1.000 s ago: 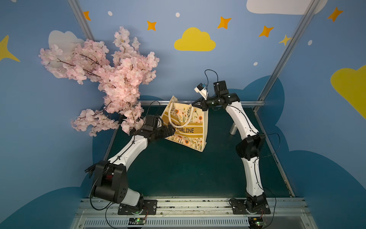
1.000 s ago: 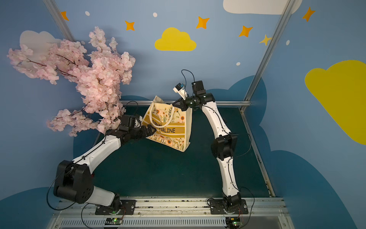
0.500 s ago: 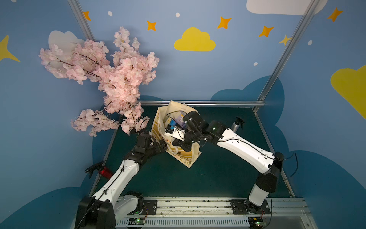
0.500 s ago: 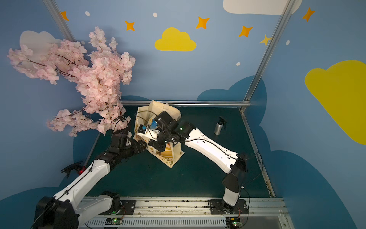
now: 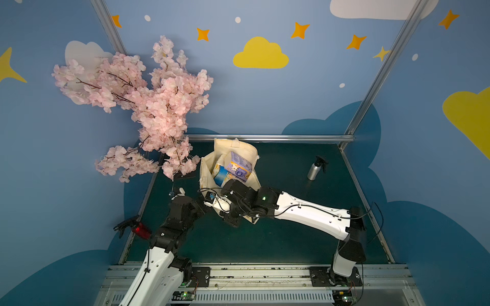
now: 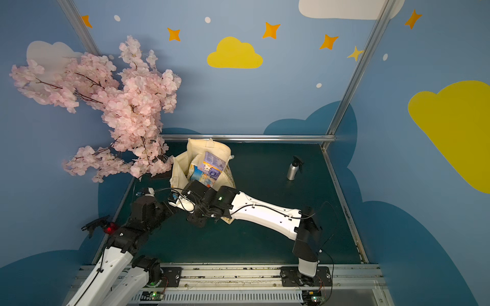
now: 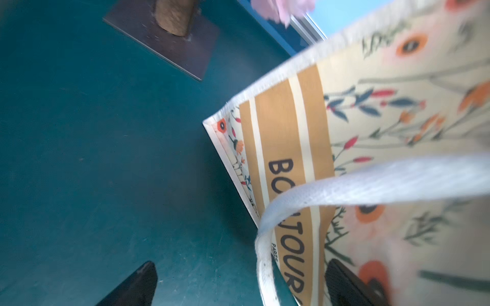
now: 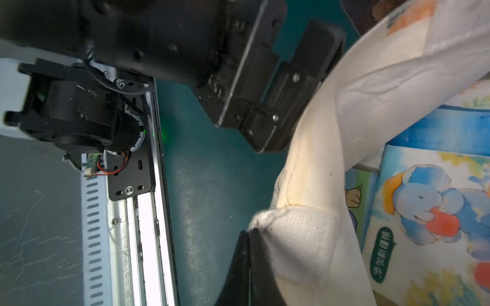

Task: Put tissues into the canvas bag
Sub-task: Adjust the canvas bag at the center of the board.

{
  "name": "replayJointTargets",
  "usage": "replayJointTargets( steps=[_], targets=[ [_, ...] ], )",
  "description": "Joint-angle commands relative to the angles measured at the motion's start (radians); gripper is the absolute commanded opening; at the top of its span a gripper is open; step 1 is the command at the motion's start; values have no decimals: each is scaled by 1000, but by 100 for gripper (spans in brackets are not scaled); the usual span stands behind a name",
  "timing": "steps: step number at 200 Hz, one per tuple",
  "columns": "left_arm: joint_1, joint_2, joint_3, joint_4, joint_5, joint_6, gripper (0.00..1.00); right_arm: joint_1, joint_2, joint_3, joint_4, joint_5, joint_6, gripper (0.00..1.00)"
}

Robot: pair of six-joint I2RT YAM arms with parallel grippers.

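Note:
My right gripper reaches across the bag to its near rim (image 8: 306,234), so my left gripper should take the bag's handle (image 7: 306,196) there, freeing my right gripper for the bag's right side.
The canvas bag (image 5: 245,149) (image 6: 195,148) stands open on the green table. Tissues lie inside it: a purple pack (image 5: 238,165) (image 6: 212,165) on top, a light blue pack (image 5: 220,175) and a white pack with a cartoon elephant (image 8: 429,225). My right gripper (image 8: 249,239) is shut, pinching the cream fabric at the bag's near rim (image 8: 299,238). Against the bag's printed side (image 7: 371,119) my left gripper (image 7: 242,283) stands open, with the white rope handle (image 7: 265,254) running between its fingers. Both grippers' fingertips are hidden in the top views.
A silver spray bottle (image 5: 314,171) (image 6: 292,172) stands at the back right. A pink blossom tree (image 5: 148,106) overhangs the back left, with its base plate (image 7: 164,39) on the table near the bag. A red and black object (image 5: 139,229) sits at the table's left edge.
The bag hung high at the back from my right gripper. It has come down and forward onto the table, and both arms have drawn toward the front. The left gripper stayed open.

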Motion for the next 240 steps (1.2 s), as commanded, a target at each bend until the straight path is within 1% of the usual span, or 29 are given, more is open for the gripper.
replayJointTargets(
  steps=[1,20,43,80,99,110,121,132,147,162,175,189,191,195,204,221,240],
  targets=[
    [0,-47,53,-101,-68,-39,100,37,-34,-64,13,56,65,0],
    [1,-91,74,-85,-67,-34,99,66,-63,-91,36,74,79,0],
    [1,-79,120,-116,-42,-39,99,81,-75,-107,50,96,107,0],
    [0,-56,125,-74,65,-29,100,86,-85,-146,107,134,121,0],
    [0,-1,127,-67,136,-44,95,85,-92,-171,146,156,130,0],
    [0,15,140,-69,159,-49,90,87,-88,-172,151,153,136,0],
    [-1,-7,149,-67,161,-52,87,87,-82,-172,154,150,140,0],
    [0,-56,155,-78,130,-64,87,88,-79,-173,159,150,145,0],
    [-1,-122,164,-101,102,-50,87,88,-77,-176,169,167,151,0],
    [-1,-146,164,-111,126,-43,86,88,-77,-176,180,177,154,0],
    [-2,-110,158,-102,200,-44,87,89,-77,-175,187,167,155,0],
    [-1,-41,145,-75,271,-48,85,94,-74,-174,191,165,157,0],
    [-1,-30,144,-71,298,-49,85,97,-73,-175,191,167,156,0],
    [-1,-10,144,-65,318,-47,85,100,-71,-174,191,168,155,0],
    [-1,32,144,-60,323,-43,84,107,-68,-171,188,178,151,0],
    [-1,93,151,-56,295,-36,83,121,-65,-167,183,192,145,0],
    [0,127,149,19,326,-38,80,131,-65,-169,180,194,143,0]
  ],
)
